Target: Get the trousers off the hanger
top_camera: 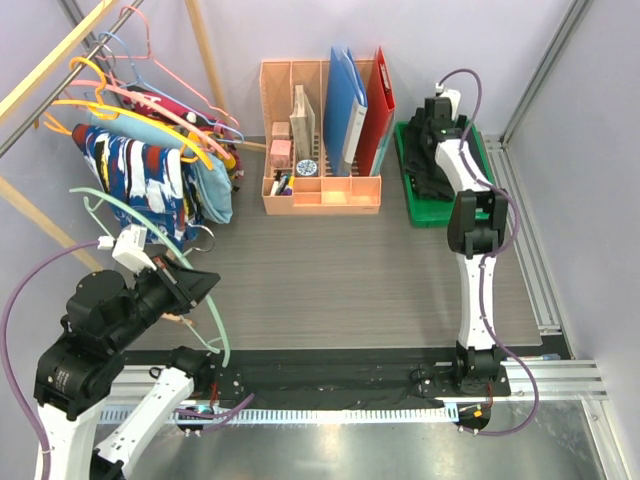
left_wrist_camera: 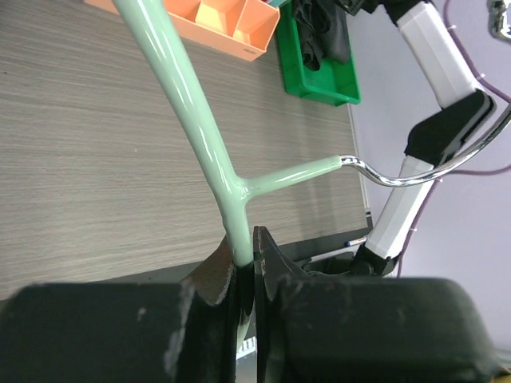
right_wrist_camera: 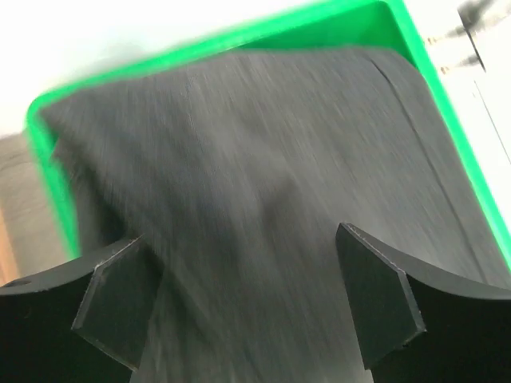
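Observation:
The black trousers are inside the green tray (top_camera: 426,178), and the hanger's near end (top_camera: 224,352) sticks out free. My right gripper keeps going to that end of the hanger and closes there.
My left gripper (top_camera: 192,285) (left_wrist_camera: 248,249) is shut on the bar of a bare mint-green hanger (top_camera: 217,335) (left_wrist_camera: 196,128), held over the table's near left; its metal hook (left_wrist_camera: 407,174) points right. My right gripper (top_camera: 436,112) (right_wrist_camera: 235,247) is open, jaws wide apart, just above the plain black trousers (top_camera: 417,160) (right_wrist_camera: 247,152) lying in the green tray (top_camera: 414,216) (right_wrist_camera: 46,159). On the rack at far left, navy-white-red print trousers (top_camera: 140,180) and light blue trousers (top_camera: 214,190) hang on orange hangers (top_camera: 150,122). A dark pink garment (top_camera: 165,104) hangs behind them.
An orange desk organizer (top_camera: 320,198) with a blue folder (top_camera: 345,95) and a red folder (top_camera: 380,100) stands at the back middle. The wooden rack frame (top_camera: 40,235) crosses the left side. Spare pink and blue hangers (top_camera: 140,45) hang on the rail.

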{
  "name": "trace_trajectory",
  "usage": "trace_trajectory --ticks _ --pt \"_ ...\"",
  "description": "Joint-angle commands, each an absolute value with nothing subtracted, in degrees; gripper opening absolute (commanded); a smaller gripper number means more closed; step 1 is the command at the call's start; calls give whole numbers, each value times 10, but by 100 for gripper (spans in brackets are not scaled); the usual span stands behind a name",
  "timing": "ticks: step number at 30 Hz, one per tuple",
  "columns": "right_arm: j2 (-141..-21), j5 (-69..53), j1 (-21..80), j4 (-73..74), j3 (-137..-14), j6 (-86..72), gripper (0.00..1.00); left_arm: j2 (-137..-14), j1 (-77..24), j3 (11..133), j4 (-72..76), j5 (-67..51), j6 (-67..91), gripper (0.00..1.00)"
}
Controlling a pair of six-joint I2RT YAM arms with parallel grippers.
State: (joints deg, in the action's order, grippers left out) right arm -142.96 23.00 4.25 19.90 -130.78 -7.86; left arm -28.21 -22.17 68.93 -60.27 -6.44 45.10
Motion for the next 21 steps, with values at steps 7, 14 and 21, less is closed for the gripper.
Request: trace_trajectory --ticks 7,14,21 --pt "-1029 222 42 398 -1042 -222 92 -279 -224 742 -584 -77 490 0" --pt "-778 192 126 417 -789 -242 91 -267 -224 763 -584 -83 513 0" --pt "-617 98 394 375 -630 -326 89 -262 -224 752 -555 -63 536 0"
